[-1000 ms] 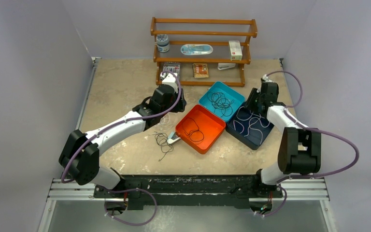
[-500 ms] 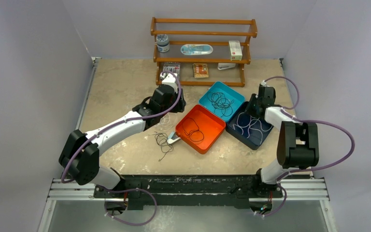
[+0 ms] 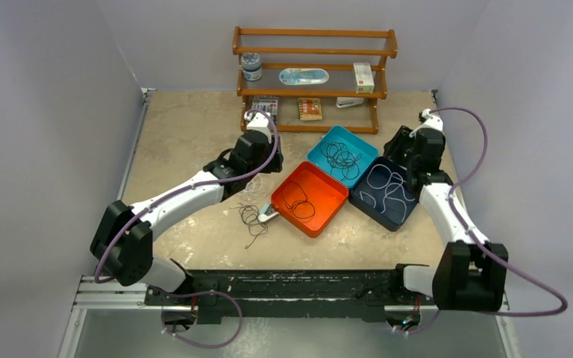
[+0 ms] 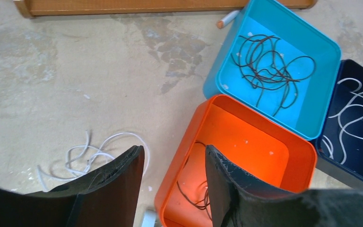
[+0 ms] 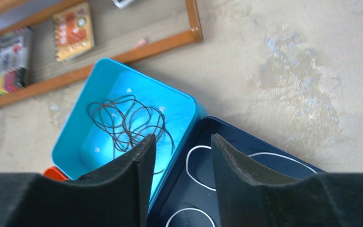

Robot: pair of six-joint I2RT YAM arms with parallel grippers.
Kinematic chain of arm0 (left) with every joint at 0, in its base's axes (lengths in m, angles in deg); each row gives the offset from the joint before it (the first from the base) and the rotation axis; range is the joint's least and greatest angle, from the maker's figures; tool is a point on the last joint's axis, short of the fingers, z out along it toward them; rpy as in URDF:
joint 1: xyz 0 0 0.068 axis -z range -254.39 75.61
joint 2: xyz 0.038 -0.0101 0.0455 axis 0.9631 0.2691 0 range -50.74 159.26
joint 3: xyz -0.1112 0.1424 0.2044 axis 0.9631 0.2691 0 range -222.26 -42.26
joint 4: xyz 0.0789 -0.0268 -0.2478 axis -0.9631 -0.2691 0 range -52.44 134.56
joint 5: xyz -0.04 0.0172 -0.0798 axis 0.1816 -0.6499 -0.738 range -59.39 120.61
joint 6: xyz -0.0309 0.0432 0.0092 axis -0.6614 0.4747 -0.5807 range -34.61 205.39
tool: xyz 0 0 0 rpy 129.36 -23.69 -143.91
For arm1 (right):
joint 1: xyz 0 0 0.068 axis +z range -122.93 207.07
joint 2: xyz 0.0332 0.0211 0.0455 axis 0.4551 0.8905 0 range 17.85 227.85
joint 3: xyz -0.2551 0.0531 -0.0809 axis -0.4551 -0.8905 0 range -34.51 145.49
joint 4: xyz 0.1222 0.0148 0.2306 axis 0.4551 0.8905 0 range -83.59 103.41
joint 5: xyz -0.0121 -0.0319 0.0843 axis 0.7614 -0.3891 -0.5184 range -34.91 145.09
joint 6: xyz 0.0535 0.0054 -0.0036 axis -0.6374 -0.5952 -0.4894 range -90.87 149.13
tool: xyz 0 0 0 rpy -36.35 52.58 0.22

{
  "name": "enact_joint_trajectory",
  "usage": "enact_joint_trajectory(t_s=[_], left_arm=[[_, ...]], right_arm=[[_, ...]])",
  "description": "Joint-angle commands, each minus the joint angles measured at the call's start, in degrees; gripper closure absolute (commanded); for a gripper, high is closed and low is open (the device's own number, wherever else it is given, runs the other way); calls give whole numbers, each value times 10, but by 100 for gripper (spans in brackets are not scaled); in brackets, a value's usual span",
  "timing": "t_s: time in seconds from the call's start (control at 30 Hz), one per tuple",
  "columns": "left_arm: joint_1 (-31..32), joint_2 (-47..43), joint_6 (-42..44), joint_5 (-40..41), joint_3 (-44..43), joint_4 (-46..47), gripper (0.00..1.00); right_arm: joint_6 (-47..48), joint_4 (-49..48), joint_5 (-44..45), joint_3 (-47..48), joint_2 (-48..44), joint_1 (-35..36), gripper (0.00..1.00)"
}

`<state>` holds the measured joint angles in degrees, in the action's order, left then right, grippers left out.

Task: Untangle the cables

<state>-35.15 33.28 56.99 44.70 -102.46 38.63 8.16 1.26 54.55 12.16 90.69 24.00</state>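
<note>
I can see the orange bin is clear of the white cable bundle, so I should continue to move my left gripper toward its loops and to lower it until the fingers are on both sides of the loops.
Black cables lie coiled in the teal bin and show in the left wrist view and the right wrist view. A dark cable lies in the orange bin. White cables lie in the dark blue bin. A white cable bundle and a black tangle lie loose on the table. My left gripper is open and empty above the orange bin's left rim. My right gripper is open and empty above the seam between the teal and blue bins.
A wooden shelf with small items stands at the back, just behind the teal bin. A small grey-white object lies against the orange bin's near-left corner. The three bins touch one another mid-table.
My right gripper has risen from inside the dark blue bin to above the seam between the teal and blue bins. The left arm has not moved, but the white cable in the dark blue bin has shifted.
</note>
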Motion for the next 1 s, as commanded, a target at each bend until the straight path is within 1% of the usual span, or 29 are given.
enact_joint_trajectory(t_s=[0.0,0.07,0.2,0.3,0.37,0.5,0.6,0.77,0.97], left_arm=[[-11,-34,8,41,-7,-20,50],[-17,-38,4,54,-4,-40,49],[-35,-51,-12,81,13,-74,48],[-64,-55,-24,69,32,-80,46],[-78,-46,-29,50,34,-81,46],[-80,-14,-31,23,26,-73,46],[-80,16,-40,31,18,-77,47],[-80,40,-69,49,14,-88,52],[-80,54,-99,60,23,-75,53]], right_arm=[[22,-57,7,-24,-61,-3,47],[28,-72,-24,-33,-81,-3,44],[18,-101,-91,-46,-99,-2,43],[10,-104,-112,-45,-93,8,43],[9,-102,-116,-43,-85,18,43],[8,-105,-114,-43,-70,36,44],[1,-109,-109,-45,-65,50,44],[-10,-118,-98,-51,-59,67,44],[-14,-119,-95,-54,-54,71,45]])
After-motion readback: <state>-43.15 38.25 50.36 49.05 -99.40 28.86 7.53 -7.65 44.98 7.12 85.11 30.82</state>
